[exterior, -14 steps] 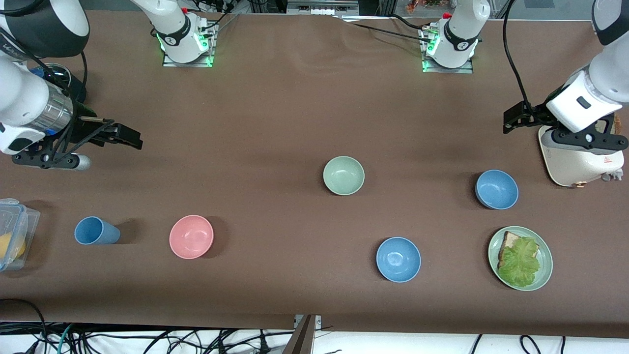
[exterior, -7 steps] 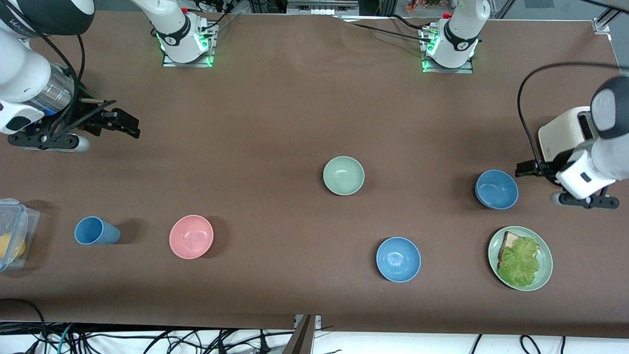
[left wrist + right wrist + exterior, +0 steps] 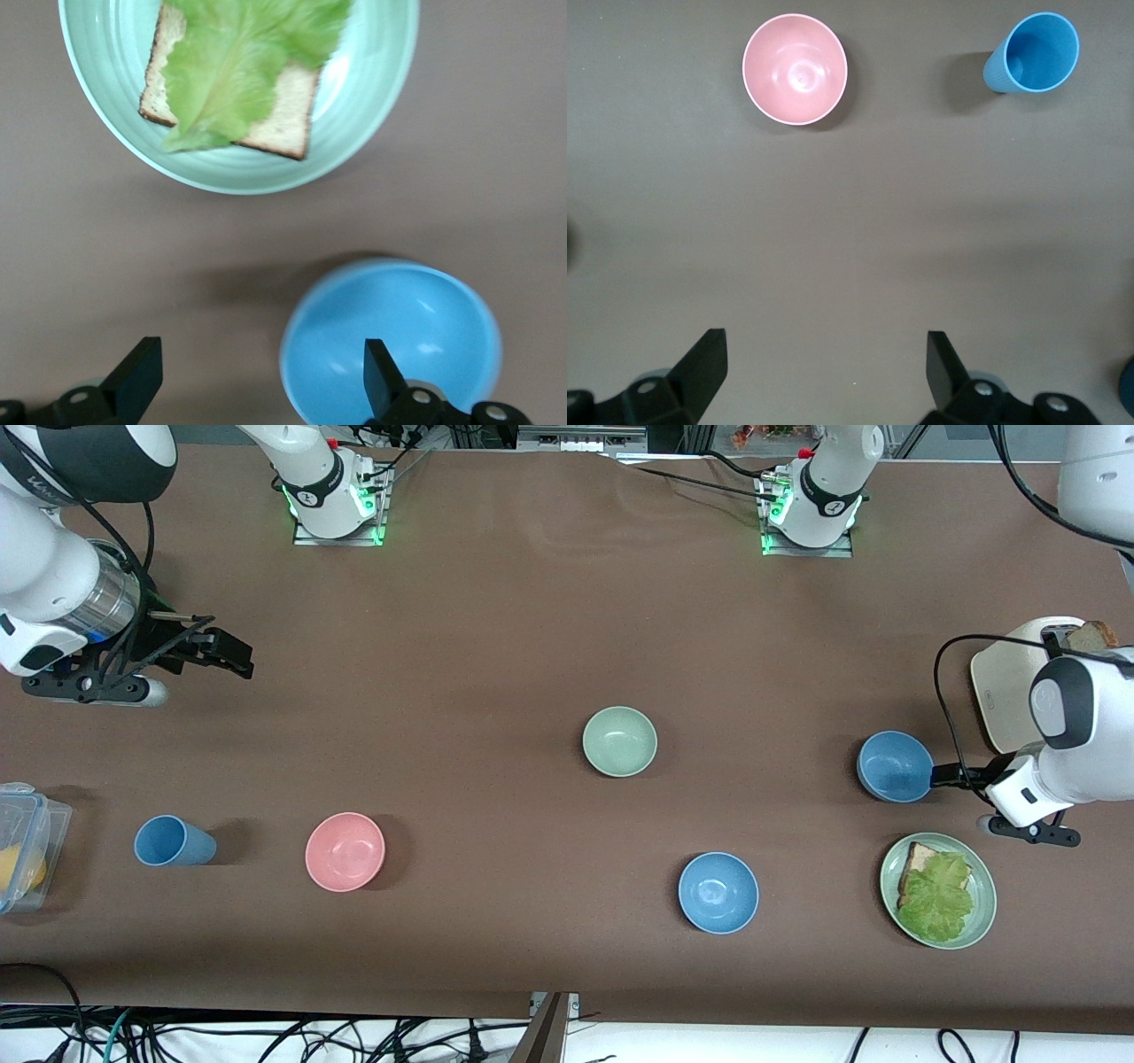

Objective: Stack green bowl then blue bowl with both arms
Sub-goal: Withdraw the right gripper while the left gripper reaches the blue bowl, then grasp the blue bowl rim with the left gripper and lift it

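Observation:
The blue bowl (image 3: 895, 766) will sit deep inside the green bowl's open, empty hollow (image 3: 619, 740) when the robot lowers it, because the hollow looks about as wide as the blue bowl.
The green bowl (image 3: 620, 741) sits empty near the table's middle. One blue bowl (image 3: 896, 766) stands toward the left arm's end; a second blue bowl (image 3: 718, 893) lies nearer the front camera. My left gripper (image 3: 942, 777) is open, low beside the first blue bowl at its rim. In the left wrist view this bowl (image 3: 399, 341) has one finger over it, and the left gripper (image 3: 257, 382) straddles its rim. My right gripper (image 3: 230, 657) is open and empty above bare table at the right arm's end; it also shows in the right wrist view (image 3: 824, 367).
A green plate (image 3: 979, 921) with toast and lettuce lies nearer the camera than the left gripper. A cream toaster (image 3: 1005, 691) stands at the left arm's end. A pink bowl (image 3: 345, 851), a blue cup (image 3: 173, 841) and a plastic box (image 3: 27, 841) sit toward the right arm's end.
My left arm has swung from over the toaster down to the blue bowl at its end. My right gripper shifted slightly toward the bases. No bowl has moved.

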Controlling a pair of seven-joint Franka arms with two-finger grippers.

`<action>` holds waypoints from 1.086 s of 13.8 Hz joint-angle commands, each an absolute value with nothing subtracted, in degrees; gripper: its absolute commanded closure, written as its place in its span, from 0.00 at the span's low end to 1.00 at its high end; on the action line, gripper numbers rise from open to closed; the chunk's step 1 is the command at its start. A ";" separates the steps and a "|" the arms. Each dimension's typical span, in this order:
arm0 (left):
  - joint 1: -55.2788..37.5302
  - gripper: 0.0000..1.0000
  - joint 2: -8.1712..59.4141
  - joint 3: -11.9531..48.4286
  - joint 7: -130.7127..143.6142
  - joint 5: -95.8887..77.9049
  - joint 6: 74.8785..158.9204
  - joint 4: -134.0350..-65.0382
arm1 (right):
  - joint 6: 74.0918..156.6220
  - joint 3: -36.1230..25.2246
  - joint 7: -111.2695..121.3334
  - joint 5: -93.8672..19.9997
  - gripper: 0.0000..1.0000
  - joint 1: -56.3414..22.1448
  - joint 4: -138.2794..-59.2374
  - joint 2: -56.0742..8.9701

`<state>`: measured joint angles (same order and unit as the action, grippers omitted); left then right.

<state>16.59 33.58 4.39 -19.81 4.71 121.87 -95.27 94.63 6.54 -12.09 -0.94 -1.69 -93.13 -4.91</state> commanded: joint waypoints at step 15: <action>19.07 1.00 34.54 5.71 -23.99 4.75 127.53 -103.18 | 93.69 6.42 -1.93 0.09 0.01 -0.35 -92.46 -4.75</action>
<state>19.12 35.00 6.15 -23.04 4.53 126.65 -102.20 94.34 6.11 -3.24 -0.34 -1.02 -93.05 -4.89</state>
